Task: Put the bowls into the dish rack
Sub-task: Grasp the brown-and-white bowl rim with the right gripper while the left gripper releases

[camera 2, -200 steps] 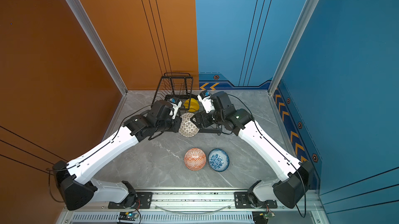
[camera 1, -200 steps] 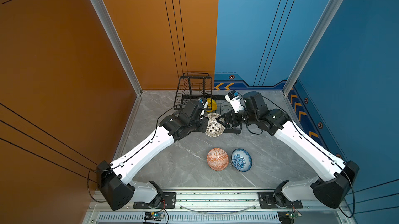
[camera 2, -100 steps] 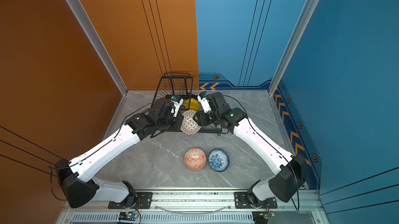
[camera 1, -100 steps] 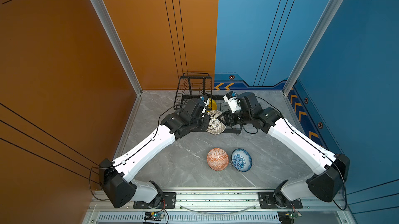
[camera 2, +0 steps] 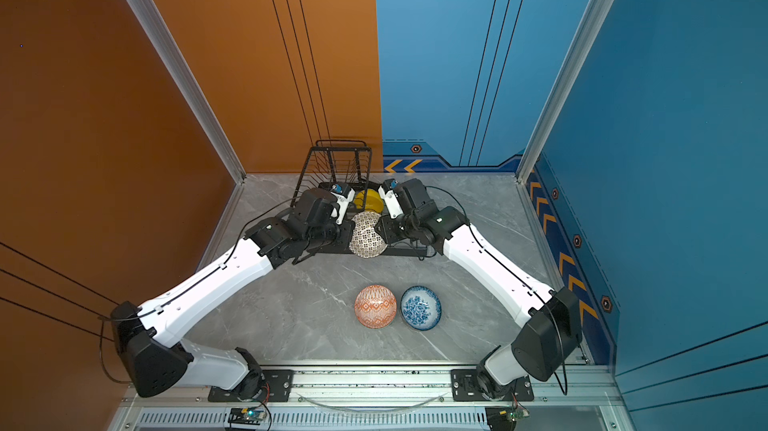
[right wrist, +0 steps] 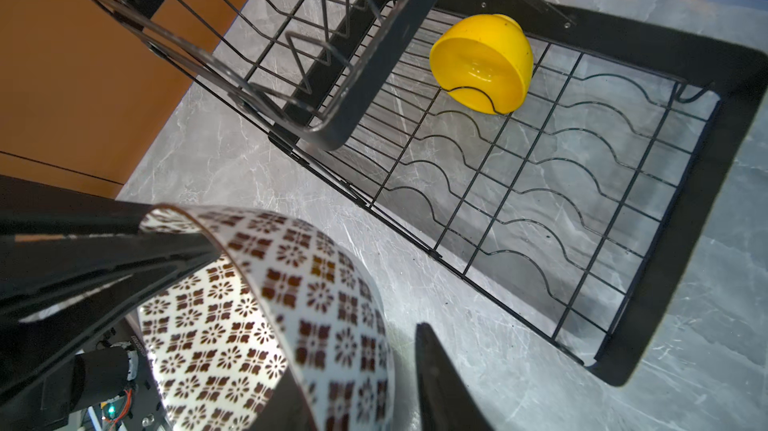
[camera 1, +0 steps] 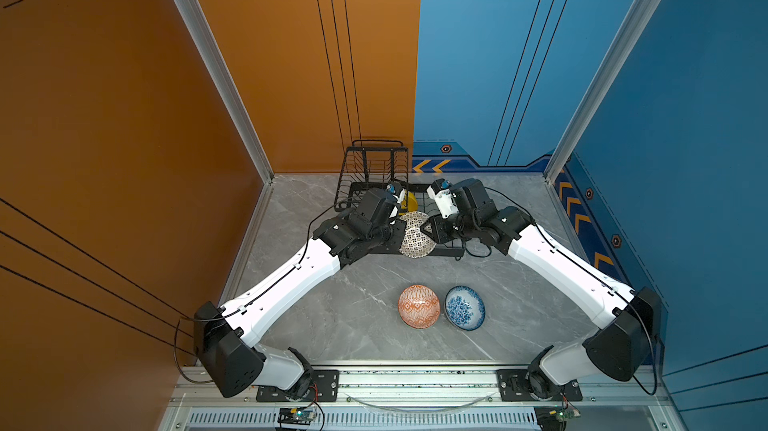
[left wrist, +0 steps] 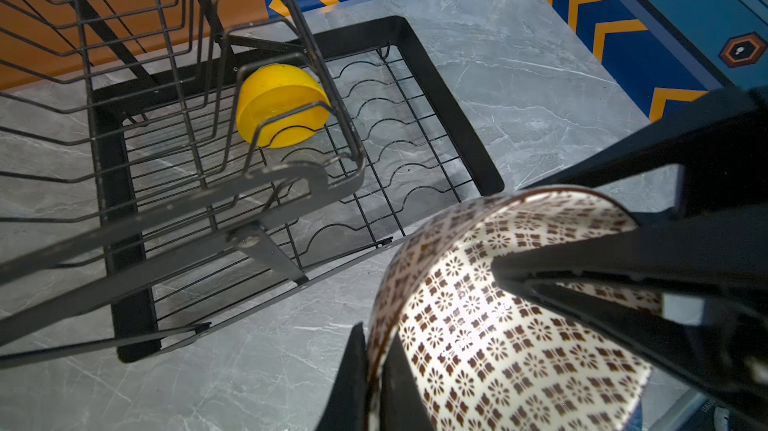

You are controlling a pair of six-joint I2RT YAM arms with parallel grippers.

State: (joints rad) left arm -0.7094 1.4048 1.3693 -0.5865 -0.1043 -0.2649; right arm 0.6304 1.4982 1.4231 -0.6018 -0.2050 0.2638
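Observation:
The raised basket [camera 1: 376, 162] leaves little room on my left gripper's side, so next my left gripper hands the dark-white patterned bowl over to my right gripper for the rack's open slots [camera 1: 422, 200].
The dark-white patterned bowl [camera 1: 415, 237] [camera 2: 366, 237] hangs tilted over the table at the dish rack's near edge. My left gripper [camera 1: 402, 230] [left wrist: 374, 350] is shut on its rim. My right gripper [camera 1: 426, 228] [right wrist: 365, 366] straddles the opposite rim, one finger inside the bowl [right wrist: 249, 304] and one outside, with a gap still showing at the outer finger. A yellow bowl [camera 1: 410, 201] [left wrist: 282, 104] [right wrist: 484, 63] stands on edge in the black wire dish rack [camera 1: 374, 167] [left wrist: 449, 108] [right wrist: 727, 138].
An orange-white bowl [camera 1: 419, 306] [camera 2: 375, 306] and a blue-white floral bowl [camera 1: 464, 308] [camera 2: 420, 308] sit side by side, upright, on the grey table in front. The rack's raised basket stands at the back by the orange wall.
My right gripper has moved in to the patterned bowl and narrowed its jaws around the rim. The left gripper has kept its hold and hardly moved.

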